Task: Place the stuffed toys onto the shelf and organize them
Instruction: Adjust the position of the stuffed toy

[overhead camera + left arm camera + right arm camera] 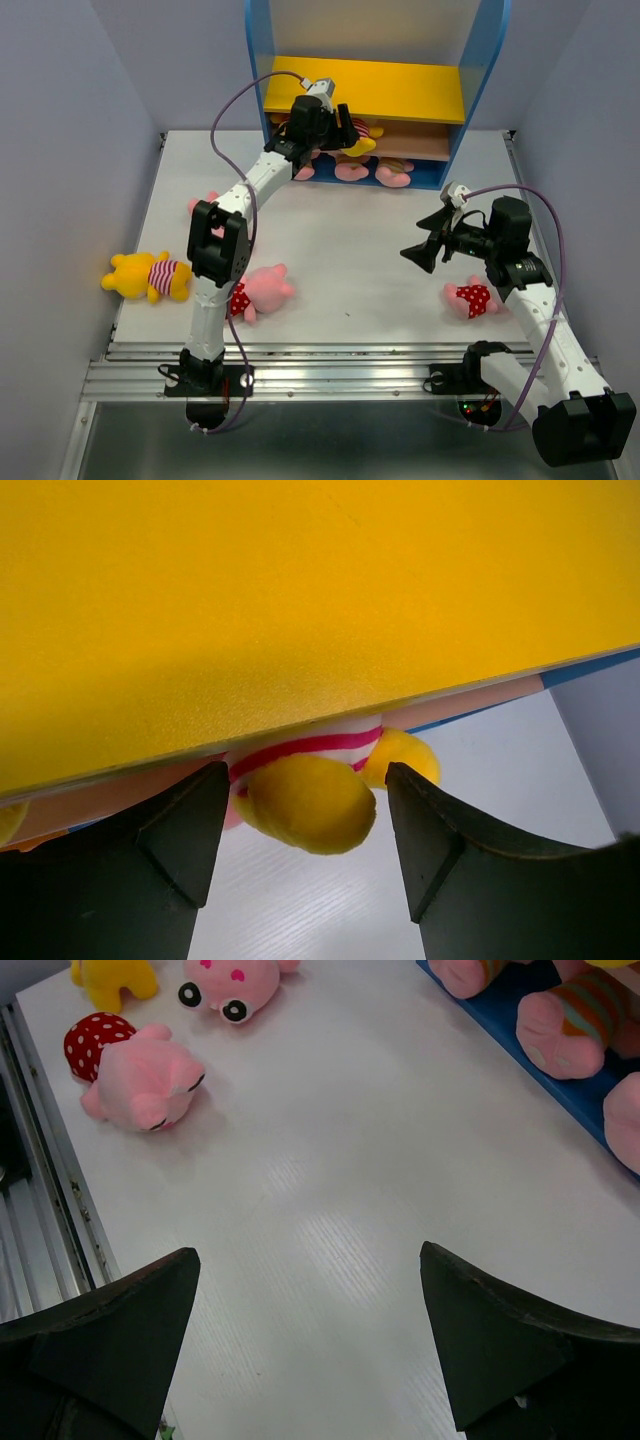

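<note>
The yellow bear's foot sticks out past the brown middle board between my open fingers. My left gripper should move back, close, and press against the foot's end.
The shelf stands at the back, with a yellow upper board. My left gripper is in front of that board's edge and is open. A yellow bear in a red-striped shirt lies on the brown middle board, its foot between my fingers with gaps on both sides. Three pink pigs sit on the blue base. My right gripper is open and empty above the table, left of a red-dotted pig. Another yellow bear and a red-dotted pig lie at the front left.
A pink toy shows partly behind the left arm. The right wrist view shows the red-dotted pig, a pink face and striped pigs on the blue base. A metal rail runs along the table's front edge.
</note>
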Action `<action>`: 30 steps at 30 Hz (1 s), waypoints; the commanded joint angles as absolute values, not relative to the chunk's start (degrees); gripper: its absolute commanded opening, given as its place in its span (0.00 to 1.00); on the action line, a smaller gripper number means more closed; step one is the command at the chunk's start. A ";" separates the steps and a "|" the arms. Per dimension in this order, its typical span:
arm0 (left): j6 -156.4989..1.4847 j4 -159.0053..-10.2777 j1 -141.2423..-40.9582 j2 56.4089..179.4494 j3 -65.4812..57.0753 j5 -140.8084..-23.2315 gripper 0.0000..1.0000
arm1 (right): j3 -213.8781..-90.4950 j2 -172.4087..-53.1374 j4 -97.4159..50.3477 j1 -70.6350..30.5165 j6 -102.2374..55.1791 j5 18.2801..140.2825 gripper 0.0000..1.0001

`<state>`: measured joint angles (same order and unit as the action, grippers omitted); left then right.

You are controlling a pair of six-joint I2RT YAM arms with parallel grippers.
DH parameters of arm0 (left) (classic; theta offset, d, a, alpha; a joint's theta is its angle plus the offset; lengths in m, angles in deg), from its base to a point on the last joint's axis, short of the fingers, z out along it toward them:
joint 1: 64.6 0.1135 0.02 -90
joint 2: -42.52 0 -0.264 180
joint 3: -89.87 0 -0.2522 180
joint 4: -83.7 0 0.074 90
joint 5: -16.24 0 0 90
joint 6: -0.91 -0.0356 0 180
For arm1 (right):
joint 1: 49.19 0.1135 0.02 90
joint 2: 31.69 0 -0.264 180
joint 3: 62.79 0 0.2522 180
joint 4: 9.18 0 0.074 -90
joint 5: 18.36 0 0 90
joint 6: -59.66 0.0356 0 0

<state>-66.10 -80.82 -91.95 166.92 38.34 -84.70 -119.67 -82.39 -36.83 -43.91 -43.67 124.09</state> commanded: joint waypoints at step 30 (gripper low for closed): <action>-69.75 -83.59 -90.79 154.06 28.13 -85.36 0.83 | -119.44 -82.32 -35.86 -44.09 -44.93 123.14 0.97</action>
